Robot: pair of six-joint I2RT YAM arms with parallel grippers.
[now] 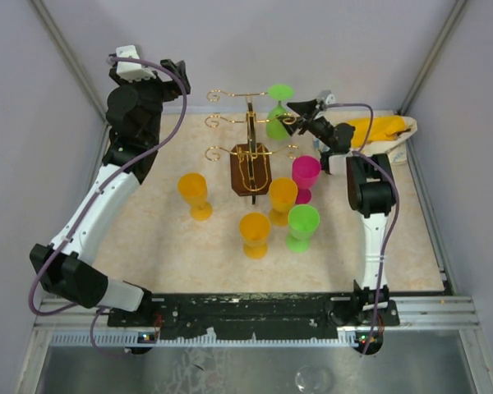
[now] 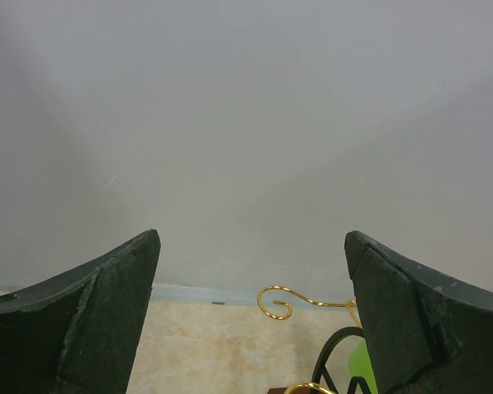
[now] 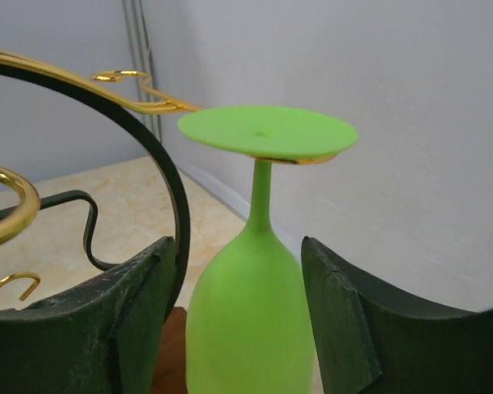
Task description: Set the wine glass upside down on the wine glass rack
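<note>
I should now back my right gripper away until it meets the pink glass (image 1: 305, 171), as the green glass (image 1: 276, 126) hangs from the gold arm, free of my open fingers.
The wine glass rack (image 1: 251, 139), gold wire arms on a dark wooden base, stands at the back middle of the table. A light green wine glass (image 1: 278, 111) hangs upside down from its far right arm, foot on top. In the right wrist view the glass (image 3: 251, 312) hangs between my fingers, its foot resting on a gold arm (image 3: 140, 98). My right gripper (image 1: 296, 115) (image 3: 238, 244) is open around the bowl, with a gap on each side. My left gripper (image 1: 177, 74) (image 2: 252, 234) is open and empty, raised at the far left, with a rack curl (image 2: 279, 302) below it.
Three orange glasses (image 1: 193, 193), (image 1: 282, 197), (image 1: 255, 232), a pink glass (image 1: 306, 174) and a second green glass (image 1: 302, 226) stand upright in front of the rack. A yellow object (image 1: 382, 131) lies at the back right. Walls enclose the table closely.
</note>
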